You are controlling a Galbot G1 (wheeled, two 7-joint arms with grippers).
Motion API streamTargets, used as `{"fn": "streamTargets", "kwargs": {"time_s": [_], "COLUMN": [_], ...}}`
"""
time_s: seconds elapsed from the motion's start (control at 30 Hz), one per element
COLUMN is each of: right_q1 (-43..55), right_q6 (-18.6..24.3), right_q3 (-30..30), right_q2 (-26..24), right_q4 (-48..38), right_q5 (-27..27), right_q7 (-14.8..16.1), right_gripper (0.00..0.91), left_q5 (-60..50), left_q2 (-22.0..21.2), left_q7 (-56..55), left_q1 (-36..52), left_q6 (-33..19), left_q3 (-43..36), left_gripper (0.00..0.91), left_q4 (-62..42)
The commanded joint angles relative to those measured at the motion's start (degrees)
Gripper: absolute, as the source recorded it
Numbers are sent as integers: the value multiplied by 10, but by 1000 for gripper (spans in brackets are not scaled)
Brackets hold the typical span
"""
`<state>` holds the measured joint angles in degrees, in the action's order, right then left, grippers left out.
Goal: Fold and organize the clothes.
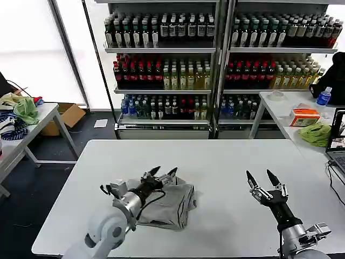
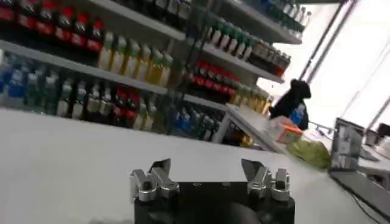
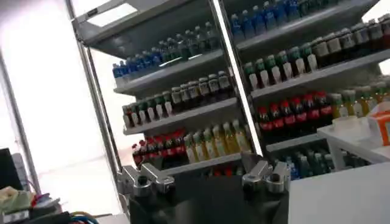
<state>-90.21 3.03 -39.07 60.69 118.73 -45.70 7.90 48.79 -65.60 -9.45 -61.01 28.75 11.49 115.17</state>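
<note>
The light grey T-shirt (image 1: 166,208) has only plain grey fabric (image 1: 175,199) facing up, so it will show a hidden printed front when the robot lifts and flips it.
A light grey T-shirt (image 1: 175,205) lies folded into a rumpled bundle on the white table (image 1: 215,162), left of the middle near the front. My left gripper (image 1: 163,172) is open, its fingers raised just above the far edge of that bundle and holding nothing. In the left wrist view the left gripper (image 2: 210,173) points out over bare tabletop. My right gripper (image 1: 263,178) is open over the front right of the table, fingers tilted up, well apart from the T-shirt. In the right wrist view the right gripper (image 3: 204,173) faces the drink shelves.
Shelves of bottles (image 1: 215,59) stand behind the table. A side table (image 1: 32,118) at the left holds a lime-green cloth (image 1: 24,108) and patterned fabric. Another table at the right carries an orange box (image 1: 304,116), a green cloth (image 1: 315,132) and a laptop (image 1: 337,140).
</note>
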Motion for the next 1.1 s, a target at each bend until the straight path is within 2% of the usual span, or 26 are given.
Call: {"fn": "streamTargets", "kwargs": {"time_s": [0.03,0.17,0.3,0.73,1.1], "right_q1": [4,11,18,14,7], "right_q6": [2,3,3,3,4], "right_q3": [6,17,24,20,11], "right_q2": [-2,-9,-12,-14,-13], "right_q4": [-8,-20,-24,-23,-22], "right_q5": [3,5,4,7,6], "right_q7": [2,2,1,0,1], "right_gripper": [907,907,907,907,907], "left_q5": [-101,-101,-122,-96,-95], "left_q2": [23,12,2,-23,-19], "left_q7": [33,29,30,22,27], "left_q1": [-146,-215,-239,-205,-181], "left_q6": [41,43,43,43,43], "left_q3": [232,256,236,128,112], "left_gripper": [907,907,907,907,907], "left_q4": [23,33,25,17,-29]}}
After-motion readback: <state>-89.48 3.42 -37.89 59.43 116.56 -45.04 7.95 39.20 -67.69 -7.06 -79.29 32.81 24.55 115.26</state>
